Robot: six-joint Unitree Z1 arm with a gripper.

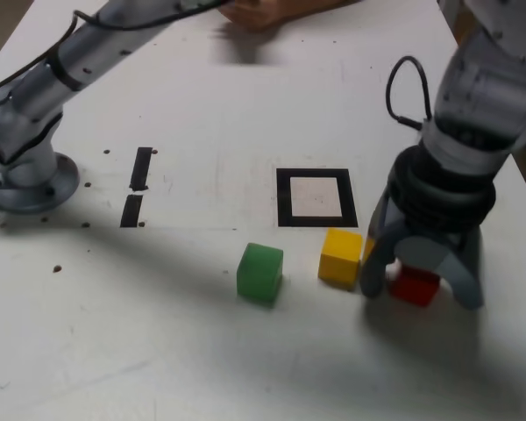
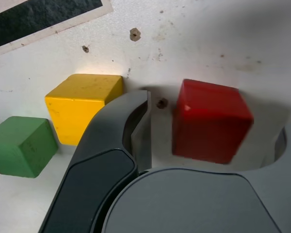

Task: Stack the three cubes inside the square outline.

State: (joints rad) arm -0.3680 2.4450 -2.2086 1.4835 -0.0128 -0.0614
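The red cube's top edge (image 2: 211, 85) is at a slant between the open fingers, so the red cube will turn square with them when I close and lift.
My gripper (image 1: 421, 294) stands open, lowered to the table with its jaws on either side of the red cube (image 1: 415, 286) (image 2: 211, 120); a gap shows between the near finger (image 2: 136, 126) and the cube. The yellow cube (image 1: 340, 257) (image 2: 82, 104) rests just outside that finger, to the exterior view's left of the red one. Further left in that view lies the green cube (image 1: 260, 274) (image 2: 22, 144). The square outline (image 1: 316, 197), black-bordered with a white centre, lies behind the yellow cube with nothing inside; one black corner of it (image 2: 43, 17) shows in the wrist view.
Two short black strips (image 1: 137, 186) mark the table at the exterior view's left, near the arm's grey base (image 1: 26, 180). A person's hand (image 1: 263, 10) rests at the far edge. Small screw holes dot the white table (image 1: 202, 351).
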